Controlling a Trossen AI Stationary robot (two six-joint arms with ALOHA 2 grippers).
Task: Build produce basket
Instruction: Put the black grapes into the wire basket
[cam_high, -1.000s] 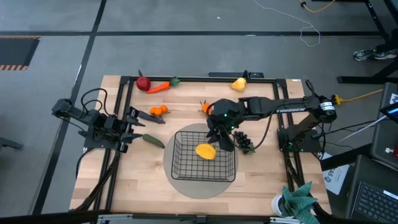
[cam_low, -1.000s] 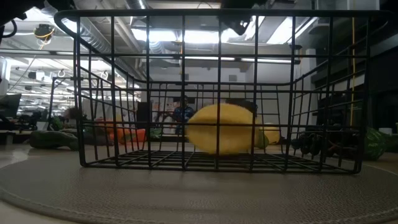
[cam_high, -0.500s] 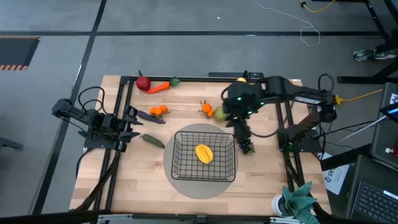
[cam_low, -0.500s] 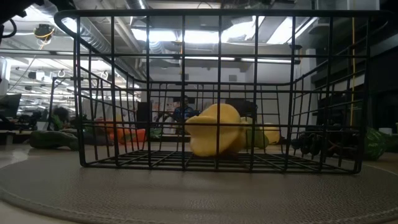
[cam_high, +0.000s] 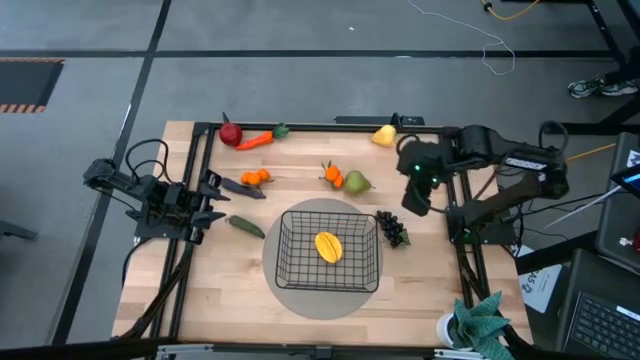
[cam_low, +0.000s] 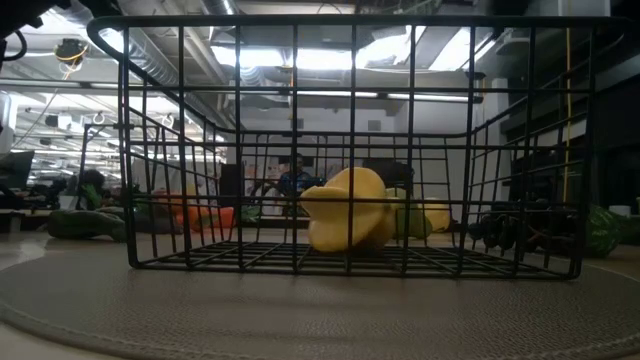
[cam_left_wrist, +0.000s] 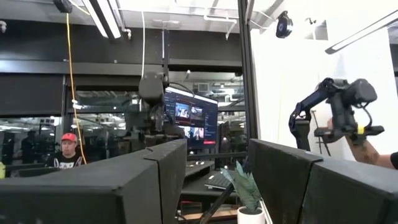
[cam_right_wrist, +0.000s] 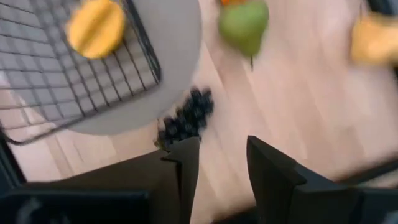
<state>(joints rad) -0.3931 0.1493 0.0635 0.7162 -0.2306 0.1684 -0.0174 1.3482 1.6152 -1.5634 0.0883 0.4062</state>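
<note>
My right gripper is going down with open fingers to the dark grapes, which lie clear of the basket's side (cam_high: 377, 240). It should keep going until it reaches them and close around the bunch (cam_high: 391, 229).
The black wire basket (cam_high: 330, 276) stands on a round grey mat (cam_high: 300, 296) at the table's middle front. One yellow piece (cam_high: 330, 244) lies on its floor, also in the low view (cam_low: 345, 208). Dark grapes (cam_high: 392, 228) lie on the table just right of the basket. A green pear (cam_high: 356, 182) and an orange (cam_high: 332, 175) lie behind it. My right gripper (cam_high: 415, 197) hovers open and empty to the right of the pear, beyond the grapes (cam_right_wrist: 186, 121). My left gripper (cam_high: 220, 198) waits open at the table's left.
A red apple (cam_high: 231, 134) and a carrot (cam_high: 256, 141) lie at the far left. Small oranges (cam_high: 255, 177) and a long green vegetable (cam_high: 246, 226) lie near my left gripper. Another yellow piece (cam_high: 384, 135) lies at the far edge. A green plant in a white pot stands at the front right.
My right gripper has drawn back from over the basket's far right part, toward the table's right edge and up. The yellow piece has stayed in the basket and has tipped over a little on its floor.
</note>
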